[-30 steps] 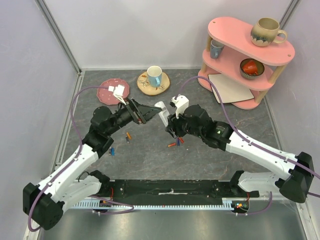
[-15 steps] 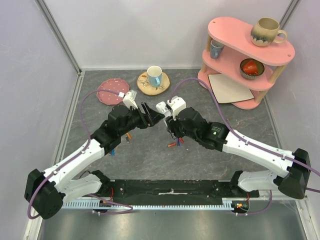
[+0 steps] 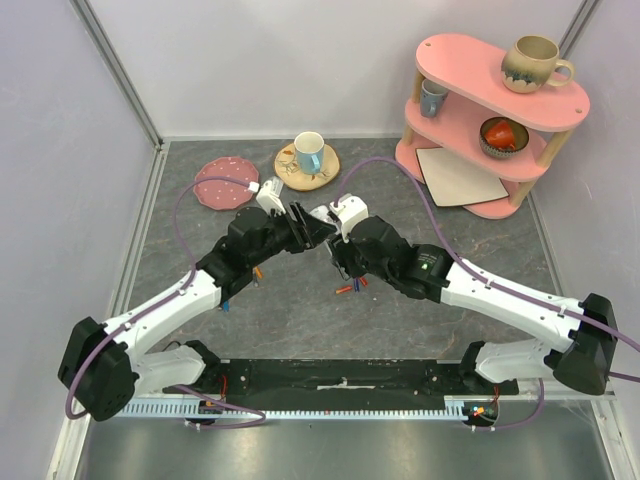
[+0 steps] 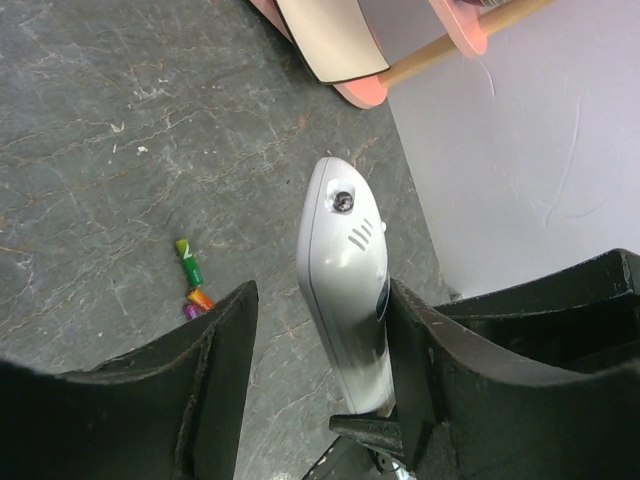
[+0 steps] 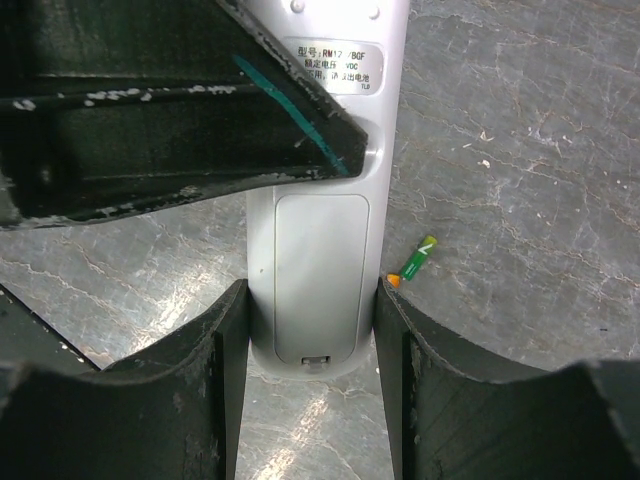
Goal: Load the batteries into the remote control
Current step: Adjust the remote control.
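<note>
I should hold the remote control with my left gripper while my right gripper, which is gripping the remote control's cover end (image 5: 314, 290), opens and moves to the latch (image 5: 316, 360).
The remote control (image 5: 322, 262) is a white slab held off the table, its back with the closed battery cover and a printed label facing the right wrist camera. My right gripper (image 5: 310, 295) is shut on its lower end, both fingers pressed to its sides. My left gripper (image 4: 320, 300) stands open around the other end of the remote control (image 4: 345, 275): the right finger touches it, the left finger is apart from it. In the top view the left gripper (image 3: 308, 226) and the right gripper (image 3: 338, 240) meet mid-table. Batteries lie on the table: green (image 4: 189, 262), orange (image 4: 200, 298), and more batteries (image 3: 348, 287).
A pink three-tier shelf (image 3: 490, 110) with mugs and a bowl stands at the back right, a beige board (image 3: 455, 175) on its base. A pink plate (image 3: 225, 180) and a cup on a wooden coaster (image 3: 308, 155) sit at the back. Loose batteries (image 3: 257, 271) lie under the left arm.
My left arm has swung right to the remote, and its jaws have narrowed round the remote's free end. The right gripper has kept hold and shifted slightly left.
</note>
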`<state>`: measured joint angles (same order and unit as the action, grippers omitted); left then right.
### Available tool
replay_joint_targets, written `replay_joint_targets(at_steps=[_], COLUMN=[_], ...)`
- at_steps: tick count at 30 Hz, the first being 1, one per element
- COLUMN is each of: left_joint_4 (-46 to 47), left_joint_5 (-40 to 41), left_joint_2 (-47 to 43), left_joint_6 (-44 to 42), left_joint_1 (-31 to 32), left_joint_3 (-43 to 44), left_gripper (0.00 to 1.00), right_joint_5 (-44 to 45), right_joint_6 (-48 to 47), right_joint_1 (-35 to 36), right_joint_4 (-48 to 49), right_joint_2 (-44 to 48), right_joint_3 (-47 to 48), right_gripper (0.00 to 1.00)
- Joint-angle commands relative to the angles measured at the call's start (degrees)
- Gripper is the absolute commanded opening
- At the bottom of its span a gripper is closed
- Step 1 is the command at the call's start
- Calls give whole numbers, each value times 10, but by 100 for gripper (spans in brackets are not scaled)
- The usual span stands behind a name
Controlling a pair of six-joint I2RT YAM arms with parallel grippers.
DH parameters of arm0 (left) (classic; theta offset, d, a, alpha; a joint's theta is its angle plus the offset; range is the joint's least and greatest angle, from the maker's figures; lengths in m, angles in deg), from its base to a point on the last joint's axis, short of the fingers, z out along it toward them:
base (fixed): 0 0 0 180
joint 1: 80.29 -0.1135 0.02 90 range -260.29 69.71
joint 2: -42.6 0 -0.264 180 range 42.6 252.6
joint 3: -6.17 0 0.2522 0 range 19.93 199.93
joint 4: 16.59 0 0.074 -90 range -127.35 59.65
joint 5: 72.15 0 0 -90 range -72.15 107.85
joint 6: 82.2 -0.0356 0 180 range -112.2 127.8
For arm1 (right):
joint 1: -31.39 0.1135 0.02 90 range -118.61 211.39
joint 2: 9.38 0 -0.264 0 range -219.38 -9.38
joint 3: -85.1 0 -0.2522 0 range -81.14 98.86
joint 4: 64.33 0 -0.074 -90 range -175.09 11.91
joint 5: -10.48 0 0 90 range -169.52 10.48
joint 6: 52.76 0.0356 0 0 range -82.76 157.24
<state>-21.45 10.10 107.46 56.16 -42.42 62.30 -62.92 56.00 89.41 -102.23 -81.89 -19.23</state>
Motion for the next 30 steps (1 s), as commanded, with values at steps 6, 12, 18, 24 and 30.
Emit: replay_joint_targets(at_steps=[6,12,18,24,30], left_joint_4=[58,67,80,90,103], left_joint_5=[-12,-16,-19,-23,-20], left_joint_2=[23,31,36,32,22], left_joint_6=[21,24,26,26,27], left_joint_1=[6,7,9,9,9], left_joint_3=[12,12,7,-3,-19], left_gripper=[56,51,40,24,2], right_joint_5=[-4,-7,-8,-7,-3], right_joint_6=[5,6,7,5,5], right_joint_1=[4,5,4,5,5], right_joint_4=[23,25,25,25,20], right_joint_2=[0,-1,3,11,19], right_joint_3=[30,28,25,20,22], right_gripper=[38,38,38,44,68])
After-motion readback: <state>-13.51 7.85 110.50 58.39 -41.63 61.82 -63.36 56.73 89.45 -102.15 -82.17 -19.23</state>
